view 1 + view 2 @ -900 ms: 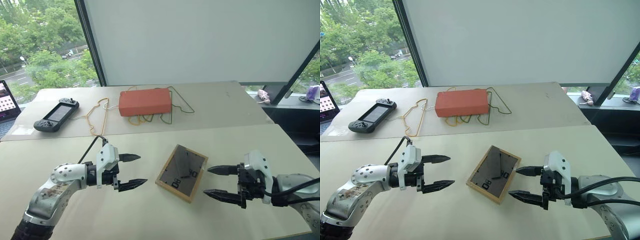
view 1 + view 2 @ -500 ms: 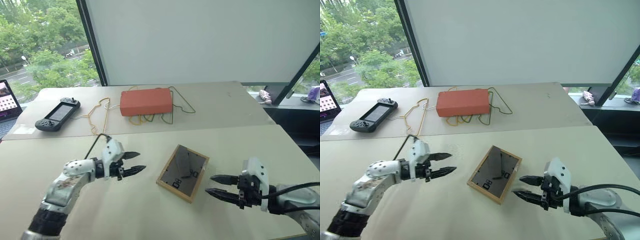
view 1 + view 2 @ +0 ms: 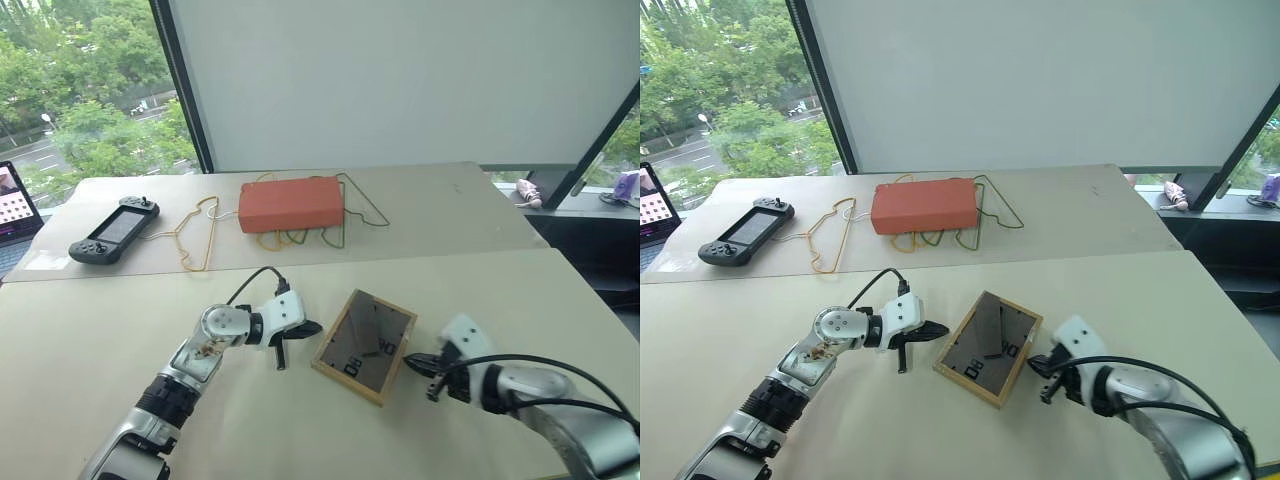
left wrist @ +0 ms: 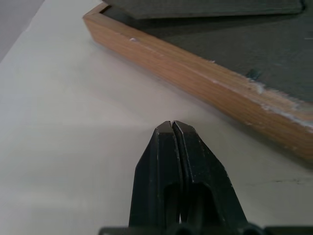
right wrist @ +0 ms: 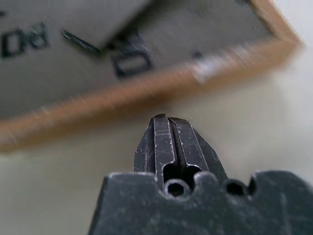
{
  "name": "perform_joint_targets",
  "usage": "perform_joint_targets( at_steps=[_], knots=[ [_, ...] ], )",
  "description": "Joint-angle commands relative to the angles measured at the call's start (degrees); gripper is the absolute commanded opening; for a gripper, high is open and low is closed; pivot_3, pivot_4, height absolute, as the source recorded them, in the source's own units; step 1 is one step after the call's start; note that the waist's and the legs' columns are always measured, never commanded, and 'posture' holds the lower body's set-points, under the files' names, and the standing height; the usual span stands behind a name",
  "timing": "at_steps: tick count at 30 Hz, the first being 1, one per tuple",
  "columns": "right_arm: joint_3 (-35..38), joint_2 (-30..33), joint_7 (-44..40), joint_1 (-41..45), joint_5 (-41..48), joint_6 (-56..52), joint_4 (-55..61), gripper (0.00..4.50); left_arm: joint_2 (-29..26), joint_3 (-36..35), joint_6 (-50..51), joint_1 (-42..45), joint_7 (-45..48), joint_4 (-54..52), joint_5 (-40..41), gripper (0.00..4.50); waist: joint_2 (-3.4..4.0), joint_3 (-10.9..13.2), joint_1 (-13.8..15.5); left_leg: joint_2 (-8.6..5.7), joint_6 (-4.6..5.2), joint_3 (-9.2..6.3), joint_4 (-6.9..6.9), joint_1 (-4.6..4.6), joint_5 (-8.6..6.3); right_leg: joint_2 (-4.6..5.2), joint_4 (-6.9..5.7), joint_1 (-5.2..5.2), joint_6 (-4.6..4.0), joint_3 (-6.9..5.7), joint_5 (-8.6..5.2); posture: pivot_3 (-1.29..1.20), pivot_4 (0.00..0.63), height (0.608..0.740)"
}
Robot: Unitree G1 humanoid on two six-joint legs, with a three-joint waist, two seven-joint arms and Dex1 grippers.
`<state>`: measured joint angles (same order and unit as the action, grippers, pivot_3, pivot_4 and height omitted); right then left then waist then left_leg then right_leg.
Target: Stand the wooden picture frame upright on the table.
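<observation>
My left gripper has the wooden picture frame (image 3: 365,346) lying crooked to it, so next my right gripper pushes the frame's rim (image 3: 402,349) straight before my left gripper takes hold of the frame's opposite edge.
The wooden picture frame (image 3: 365,344) lies flat on the table (image 3: 520,290) with its dark grey back and stand flap facing up. My left gripper (image 3: 312,328) is shut, its tips a short way off the frame's left edge. The left wrist view shows its fingertips (image 4: 171,128) pressed together on the tabletop, just short of the light-wood rim (image 4: 195,73). My right gripper (image 3: 413,364) is shut too, pointing at the frame's right edge. In the right wrist view its closed tips (image 5: 164,121) sit close to the rim (image 5: 122,95).
An orange-red box (image 3: 291,204) rests on tangled wire hangers (image 3: 196,236) on the far table section. A handheld game console (image 3: 112,230) lies at the far left, with a laptop (image 3: 12,205) at the edge. A seam (image 3: 460,256) divides the two tabletops.
Both grippers have gone from open to shut and have moved inward toward the frame's two sides. The frame has stayed where it was.
</observation>
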<state>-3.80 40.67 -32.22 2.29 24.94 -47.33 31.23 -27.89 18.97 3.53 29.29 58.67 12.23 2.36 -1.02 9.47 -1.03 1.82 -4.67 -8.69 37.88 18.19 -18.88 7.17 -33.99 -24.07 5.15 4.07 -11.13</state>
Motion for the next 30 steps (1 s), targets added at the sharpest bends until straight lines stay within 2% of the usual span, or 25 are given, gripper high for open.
perform_joint_targets(
  at_steps=[1,9,15,25,30],
  knots=[
    [-2.2,-1.4,1.8,3.5,-1.2,-2.0,2.3,0.00,-1.8,0.4,2.5,-1.9,2.5,-2.6,0.1,0.08,0.00,0.0,-0.2,0.00,0.01,-0.01,0.00,-0.01,0.00,0.00,0.01,0.00,0.00,0.00,0.00,0.00,0.150,0.740],
    [-11.3,-4.5,1.6,13.1,-7.7,-0.4,-4.1,0.00,-11.1,-4.2,10.6,-11.4,3.9,-15.8,2.7,0.08,0.03,0.0,-2.1,0.04,0.23,-0.02,-0.07,-0.05,-0.12,-0.01,-0.10,-0.04,0.00,0.00,-0.01,0.00,0.150,0.740],
    [-14.3,-5.6,-1.2,15.0,-8.7,0.4,-5.3,0.00,-13.1,-6.3,15.2,-17.3,0.9,-21.3,3.6,0.08,0.03,0.0,-2.3,0.04,0.27,-0.04,-0.05,-0.12,-0.15,-0.01,-0.09,-0.07,0.00,0.00,-0.01,0.00,0.150,0.740],
    [-13.4,-5.2,-2.0,15.1,-11.8,2.0,-7.9,0.00,-15.6,-9.2,18.7,-22.2,-0.5,-25.6,5.2,0.08,0.05,0.0,-2.9,0.04,0.29,-0.04,-0.05,-0.11,-0.16,-0.01,-0.10,-0.05,0.00,0.00,-0.01,0.00,0.150,0.740],
    [-8.9,0.5,-5.7,9.5,-11.1,5.1,-5.5,0.00,-18.3,-15.7,18.0,-26.7,-1.1,-28.6,8.2,0.08,0.05,0.0,-2.5,0.04,0.31,-0.04,-0.05,-0.09,-0.17,-0.01,-0.08,-0.09,0.01,0.00,-0.01,0.00,0.150,0.740]
  ],
)
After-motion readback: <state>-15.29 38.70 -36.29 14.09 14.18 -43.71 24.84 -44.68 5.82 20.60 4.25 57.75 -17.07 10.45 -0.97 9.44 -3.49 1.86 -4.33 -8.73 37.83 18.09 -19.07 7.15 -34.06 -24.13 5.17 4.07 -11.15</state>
